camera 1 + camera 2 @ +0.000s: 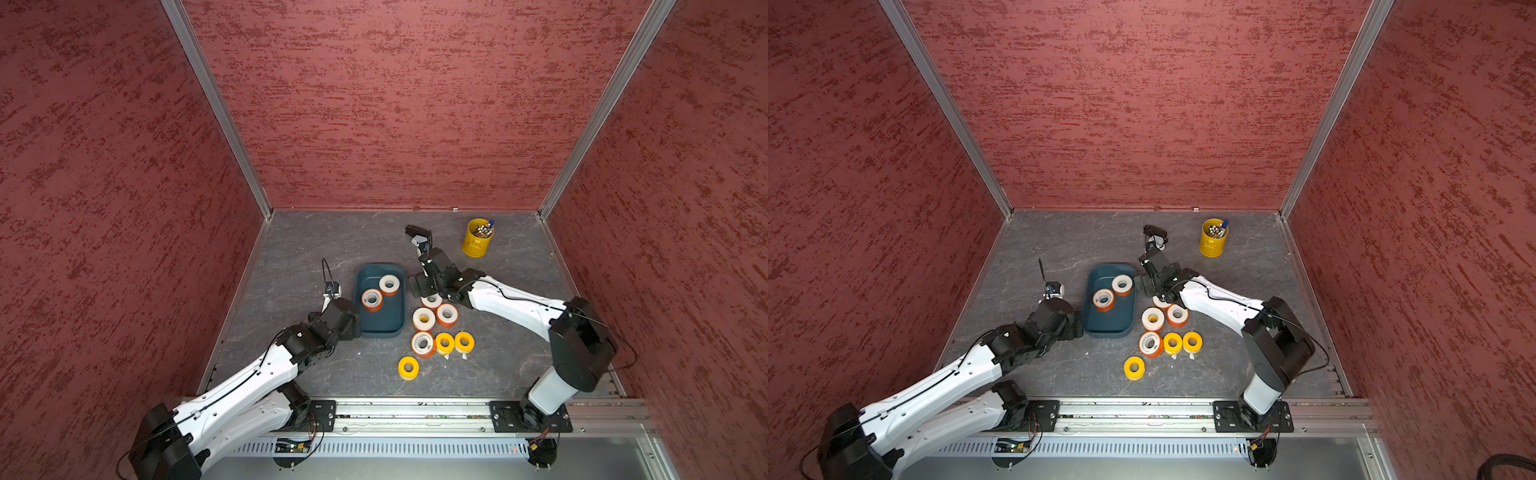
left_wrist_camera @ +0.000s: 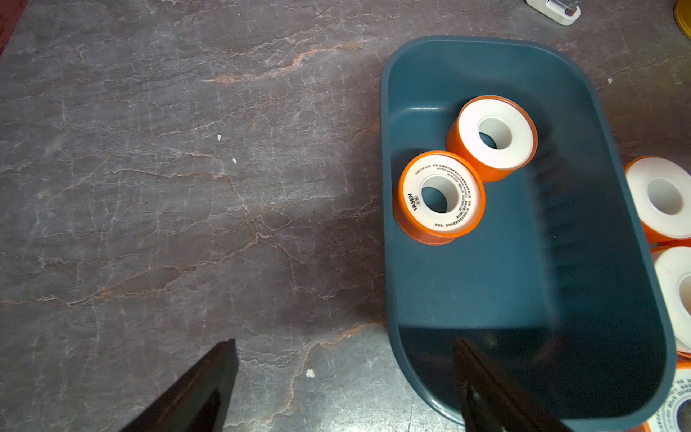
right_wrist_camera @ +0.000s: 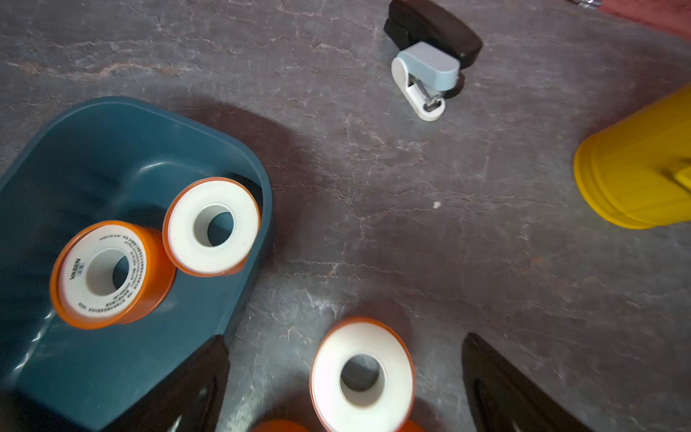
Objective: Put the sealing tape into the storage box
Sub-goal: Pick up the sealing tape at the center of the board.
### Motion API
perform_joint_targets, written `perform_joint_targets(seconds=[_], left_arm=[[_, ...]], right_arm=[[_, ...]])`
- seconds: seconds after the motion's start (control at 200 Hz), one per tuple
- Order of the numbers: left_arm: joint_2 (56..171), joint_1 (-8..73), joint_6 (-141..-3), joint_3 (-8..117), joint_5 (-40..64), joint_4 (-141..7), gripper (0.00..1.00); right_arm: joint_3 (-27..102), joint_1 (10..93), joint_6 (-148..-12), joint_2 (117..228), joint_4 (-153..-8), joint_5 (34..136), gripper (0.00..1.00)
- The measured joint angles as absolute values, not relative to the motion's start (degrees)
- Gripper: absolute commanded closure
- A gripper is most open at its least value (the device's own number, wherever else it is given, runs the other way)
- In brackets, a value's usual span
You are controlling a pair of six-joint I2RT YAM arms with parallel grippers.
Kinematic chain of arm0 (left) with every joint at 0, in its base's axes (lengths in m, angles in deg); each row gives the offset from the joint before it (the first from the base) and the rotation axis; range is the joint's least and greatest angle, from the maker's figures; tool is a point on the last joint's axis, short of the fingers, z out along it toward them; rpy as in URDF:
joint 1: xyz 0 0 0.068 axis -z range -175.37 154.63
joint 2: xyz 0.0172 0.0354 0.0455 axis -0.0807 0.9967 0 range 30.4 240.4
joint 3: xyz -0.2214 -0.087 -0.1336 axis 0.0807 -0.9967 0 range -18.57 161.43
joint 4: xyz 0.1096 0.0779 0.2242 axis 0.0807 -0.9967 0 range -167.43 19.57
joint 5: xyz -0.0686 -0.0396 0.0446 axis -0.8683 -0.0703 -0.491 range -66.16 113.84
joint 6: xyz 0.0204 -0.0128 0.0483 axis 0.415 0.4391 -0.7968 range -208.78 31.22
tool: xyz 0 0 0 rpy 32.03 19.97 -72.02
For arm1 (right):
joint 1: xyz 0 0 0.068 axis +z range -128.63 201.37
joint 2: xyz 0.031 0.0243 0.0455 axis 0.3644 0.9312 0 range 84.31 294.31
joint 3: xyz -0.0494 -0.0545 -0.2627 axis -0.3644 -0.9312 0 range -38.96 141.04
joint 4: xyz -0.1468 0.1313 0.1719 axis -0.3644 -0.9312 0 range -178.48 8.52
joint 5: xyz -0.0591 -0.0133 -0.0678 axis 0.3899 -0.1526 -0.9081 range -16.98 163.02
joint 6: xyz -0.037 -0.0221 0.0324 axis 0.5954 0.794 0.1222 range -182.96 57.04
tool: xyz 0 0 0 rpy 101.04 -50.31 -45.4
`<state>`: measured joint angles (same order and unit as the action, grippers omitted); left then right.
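I can see grey surface through the centre hole (image 3: 362, 377), so I expect the orange-sided roll (image 3: 325, 385) to come up by itself when I lift it and leave its spot empty.
The teal storage box (image 1: 386, 322) (image 1: 1111, 321) lies mid-table and holds two orange-sided tape rolls (image 1: 389, 284) (image 1: 372, 299). To its right, several sealing tape rolls lie flat on the table, orange-sided ones (image 1: 447, 314) (image 1: 423, 343) and yellow ones (image 1: 445, 343) (image 1: 408, 368). My right gripper (image 3: 346, 342) hangs open over an orange-sided roll (image 3: 362, 376); its fingers stand wide on either side of the roll without touching it. That roll (image 1: 431, 300) is half hidden under the gripper in both top views. My left gripper (image 2: 344, 343) is open and empty at the box's near left corner (image 2: 430, 392), one finger over the rim.
A yellow pen cup (image 1: 478, 237) (image 3: 635, 168) stands at the back right. A black-and-white stapler (image 1: 419, 235) (image 3: 426, 74) lies just beyond my right gripper. Red walls close in three sides, and an aluminium rail (image 1: 415, 411) runs along the front.
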<state>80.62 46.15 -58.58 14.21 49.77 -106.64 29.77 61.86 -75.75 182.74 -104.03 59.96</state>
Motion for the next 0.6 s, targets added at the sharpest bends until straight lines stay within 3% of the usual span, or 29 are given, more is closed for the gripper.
perform_joint_targets(seconds=[0.23,0.601], left_arm=[[80.1,46.4,-58.6,14.2,49.8,-106.5,0.07],[81.1,46.4,-58.6,14.2,49.8,-106.4,0.07]], right_arm=[[34.5,60.8,-75.8,190.7,-108.9,62.2,0.02],[34.4,58.5,-76.0,192.3,-111.7,64.0,0.02]])
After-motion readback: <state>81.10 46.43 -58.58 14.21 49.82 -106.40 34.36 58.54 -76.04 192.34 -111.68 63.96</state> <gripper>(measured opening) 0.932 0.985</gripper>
